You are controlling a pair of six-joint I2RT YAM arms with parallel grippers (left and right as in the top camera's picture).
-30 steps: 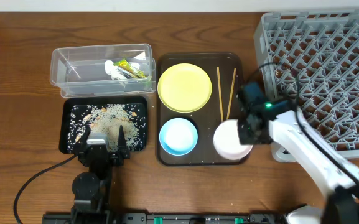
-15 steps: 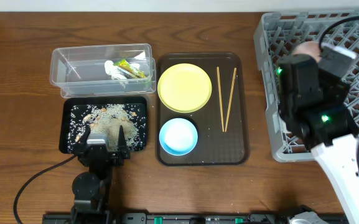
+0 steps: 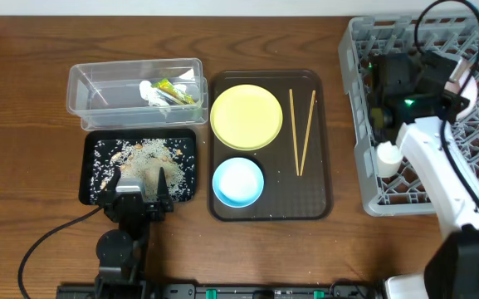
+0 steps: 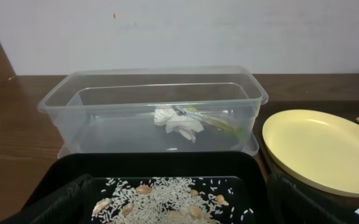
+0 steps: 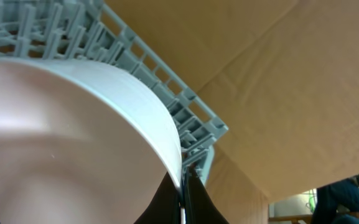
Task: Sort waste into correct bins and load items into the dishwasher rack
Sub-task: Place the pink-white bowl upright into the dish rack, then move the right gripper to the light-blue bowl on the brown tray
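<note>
The white-pink bowl (image 3: 466, 96) is on edge above the grey rack's free wires, so the robot's right gripper should keep moving toward the white cup (image 3: 388, 159) and let go beside it.
My right gripper (image 3: 459, 79) is shut on the rim of the white-pink bowl (image 5: 73, 137) and holds it tilted above the grey rack (image 3: 438, 178). A small white cup (image 3: 388, 154) sits in the rack near its left wall. The yellow plate (image 3: 246, 116), blue bowl (image 3: 238, 181) and two chopsticks (image 3: 303, 131) lie on the brown serving tray (image 3: 272, 203). The clear tub (image 3: 77, 83) holds the green-yellow wrapper (image 3: 177, 90) and white paper scrap (image 3: 152, 94). Rice crumbs (image 3: 144, 158) lie in the black tray (image 3: 90, 187). My left gripper (image 3: 139, 178) is open and empty at that tray's near edge.
The rack fills the right side up to the table's right edge. The tub and black tray stand one behind the other left of the serving tray. A black cable runs from the left arm's base across the table's front left.
My right arm has lifted the white-pink bowl off the serving tray, carried it right over the rack, then further to the right. The left arm has not moved.
</note>
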